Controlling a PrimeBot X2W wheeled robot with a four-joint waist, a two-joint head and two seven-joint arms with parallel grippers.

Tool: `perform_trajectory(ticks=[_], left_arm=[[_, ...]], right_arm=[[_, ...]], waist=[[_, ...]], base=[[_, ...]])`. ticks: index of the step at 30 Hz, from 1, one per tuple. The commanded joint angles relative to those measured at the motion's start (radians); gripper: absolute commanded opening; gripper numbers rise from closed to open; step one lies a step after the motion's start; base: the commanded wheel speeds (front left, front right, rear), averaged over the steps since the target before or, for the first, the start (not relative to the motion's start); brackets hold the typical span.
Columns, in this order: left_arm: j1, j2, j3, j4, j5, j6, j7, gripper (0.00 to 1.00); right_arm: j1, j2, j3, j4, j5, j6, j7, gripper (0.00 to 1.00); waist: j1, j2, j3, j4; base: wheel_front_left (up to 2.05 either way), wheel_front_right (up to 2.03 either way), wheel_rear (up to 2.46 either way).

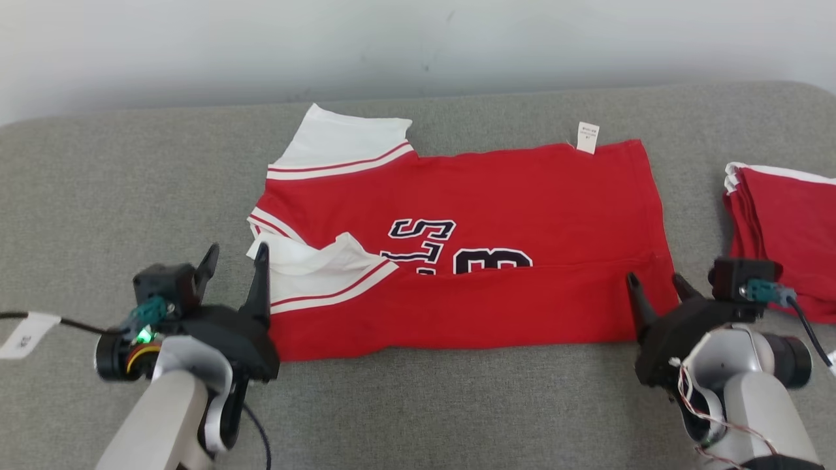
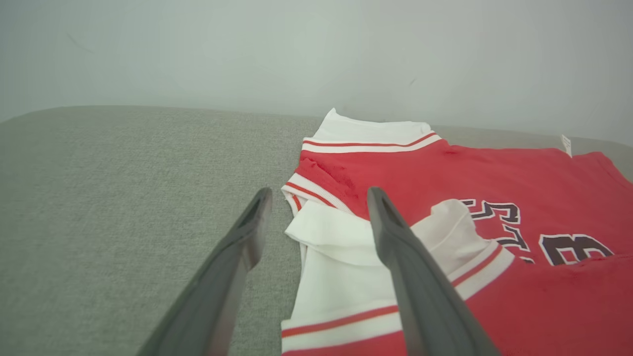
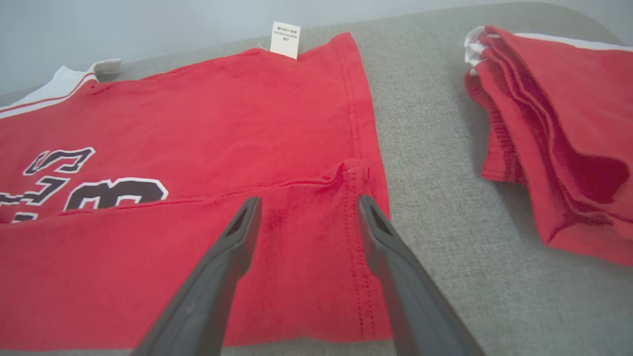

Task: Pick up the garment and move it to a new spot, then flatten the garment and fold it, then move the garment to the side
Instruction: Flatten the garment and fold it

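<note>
The garment's near edge is a fold that joins both layers, so the whole garment will slide along flat and stay folded when I pull its near corners.
The garment is a red jersey with white striped sleeves and dark lettering, spread across the grey cushion with its near long edge folded up over the print. My left gripper stands open at the sleeve end; in the left wrist view the garment lies to the right and one finger overlaps the white sleeve. My right gripper stands open at the hem end, empty. In the right wrist view its fingers straddle the folded hem corner of the garment.
A stack of folded red garments lies at the cushion's right edge, also seen as the stack in the right wrist view. A pale wall rises behind the grey cushion. A white care tag sticks out of the far edge.
</note>
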Motion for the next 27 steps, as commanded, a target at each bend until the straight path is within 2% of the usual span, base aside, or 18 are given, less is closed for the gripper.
perform_trajectory(ticks=[1, 6, 12, 20, 24, 25, 26, 27], left_arm=[[0.026, 0.012, 0.001, -0.006, 0.011, 0.002, -0.009, 1.0], [0.125, 0.042, -0.02, -0.043, 0.021, 0.023, 0.006, 1.0], [0.21, 0.077, -0.056, -0.092, 0.033, 0.047, 0.09, 1.0], [0.223, 0.103, -0.093, -0.105, 0.041, 0.062, 0.201, 1.0], [0.212, 0.101, -0.101, -0.105, 0.041, 0.067, 0.22, 1.0], [0.209, 0.099, -0.105, -0.103, 0.039, 0.065, 0.229, 0.93], [0.206, 0.097, -0.109, -0.101, 0.039, 0.064, 0.234, 0.34], [0.202, 0.096, -0.112, -0.1, 0.041, 0.064, 0.237, 0.1]], right_arm=[[0.026, 0.0, -0.007, -0.01, -0.005, -0.003, 0.009, 1.0], [0.102, 0.0, -0.036, -0.071, -0.026, -0.003, 0.069, 1.0], [0.152, 0.0, -0.046, -0.131, -0.033, -0.003, 0.148, 1.0], [0.127, 0.0, -0.05, -0.147, -0.049, -0.003, 0.245, 1.0], [0.096, 0.0, -0.059, -0.133, -0.064, -0.003, 0.278, 1.0], [0.088, 0.0, -0.064, -0.127, -0.068, -0.003, 0.292, 1.0], [0.079, 0.0, -0.063, -0.123, -0.072, -0.003, 0.305, 1.0], [0.069, 0.0, -0.065, -0.118, -0.075, -0.003, 0.318, 1.0]], waist=[[0.0, -0.0001, -0.017, 0.005], [0.0, -0.0001, -0.048, 0.008], [0.0, -0.0001, -0.055, 0.013], [0.0, -0.0001, -0.039, 0.006], [0.0, -0.0001, -0.029, 0.002], [0.0, -0.0001, -0.026, 0.001], [0.0, -0.0001, -0.023, 0.001], [0.0, -0.0001, -0.02, 0.001]], base=[[0.0, 0.0, 0.0], [0.0, 0.0, 0.0], [0.0, 0.0, 0.0], [0.0, 0.0, 0.0], [0.0, 0.0, 0.0], [0.0, 0.0, 0.0], [0.0, 0.0, 0.0], [0.0, 0.0, 0.0]])
